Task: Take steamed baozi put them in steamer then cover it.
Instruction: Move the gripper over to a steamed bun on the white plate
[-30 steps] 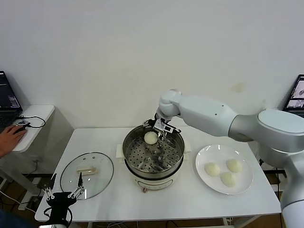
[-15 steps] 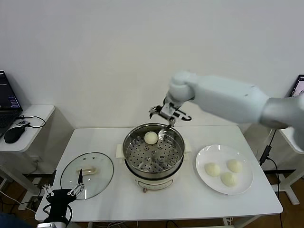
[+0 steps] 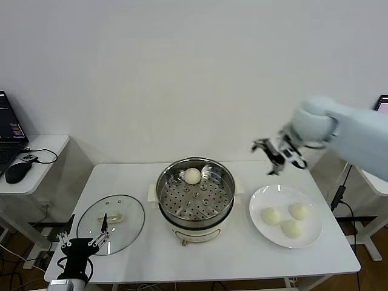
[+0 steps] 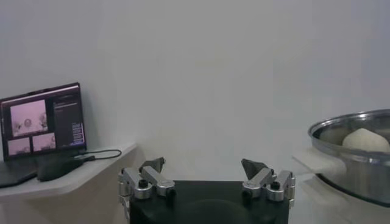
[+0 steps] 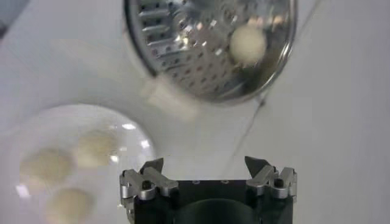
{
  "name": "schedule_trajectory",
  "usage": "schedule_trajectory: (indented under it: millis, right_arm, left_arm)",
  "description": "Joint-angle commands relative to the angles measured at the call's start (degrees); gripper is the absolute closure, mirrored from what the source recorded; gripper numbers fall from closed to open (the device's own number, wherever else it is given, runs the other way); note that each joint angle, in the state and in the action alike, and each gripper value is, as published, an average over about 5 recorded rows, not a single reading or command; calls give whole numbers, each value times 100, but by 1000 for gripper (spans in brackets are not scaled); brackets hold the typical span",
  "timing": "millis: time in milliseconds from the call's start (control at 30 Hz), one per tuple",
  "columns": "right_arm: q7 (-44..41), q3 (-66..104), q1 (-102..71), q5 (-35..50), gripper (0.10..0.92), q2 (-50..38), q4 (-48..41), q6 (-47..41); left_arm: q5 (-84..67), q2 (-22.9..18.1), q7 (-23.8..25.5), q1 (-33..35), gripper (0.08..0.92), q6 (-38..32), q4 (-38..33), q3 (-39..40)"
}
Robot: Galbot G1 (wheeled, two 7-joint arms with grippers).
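The baozi (image 3: 271,216) nearest the steamer should come away on its own when I lift it, because gaps show (image 3: 285,213) between the baozi on the white plate.
The shiny steel steamer (image 3: 195,197) stands mid-table on its white base. One cream-white baozi (image 3: 192,176) lies on the perforated tray at the far side; it also shows in the right wrist view (image 5: 247,44) and the left wrist view (image 4: 364,140). Three more baozi (image 3: 271,215) (image 3: 298,211) (image 3: 291,228) lie on the white plate (image 3: 310,238) at the right; they show in the right wrist view (image 5: 96,147). My right gripper (image 3: 278,153) is open and empty, in the air between steamer and plate. My left gripper (image 3: 82,241) is open and empty, low at the table's front left.
The flat glass lid (image 3: 111,223) lies on the table left of the steamer, close to my left gripper. A side table at the far left holds a laptop (image 4: 41,119) and a mouse (image 3: 17,171). The wall is close behind the table.
My right gripper has let go of the baozi in the steamer, risen, and swung right toward the plate. A hand on the mouse one second ago is gone.
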Motion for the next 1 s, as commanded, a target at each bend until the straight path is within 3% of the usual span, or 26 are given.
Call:
schedule_trajectory:
  millis: [33, 400, 1000]
  right_arm:
    - [62, 799, -1354, -177, 202, -1279, 537, -641]
    - [274, 2388, -3676, -619, 203, -589, -138, -629]
    - [346, 2481, -3791, -927, 203, 1018, -1799, -351]
  left_arm:
    - [-18, 29, 2, -76, 177, 8, 72, -8]
    - [-14, 14, 25, -69, 177, 28, 85, -64]
    - [-19, 13, 37, -23, 177, 42, 119, -215]
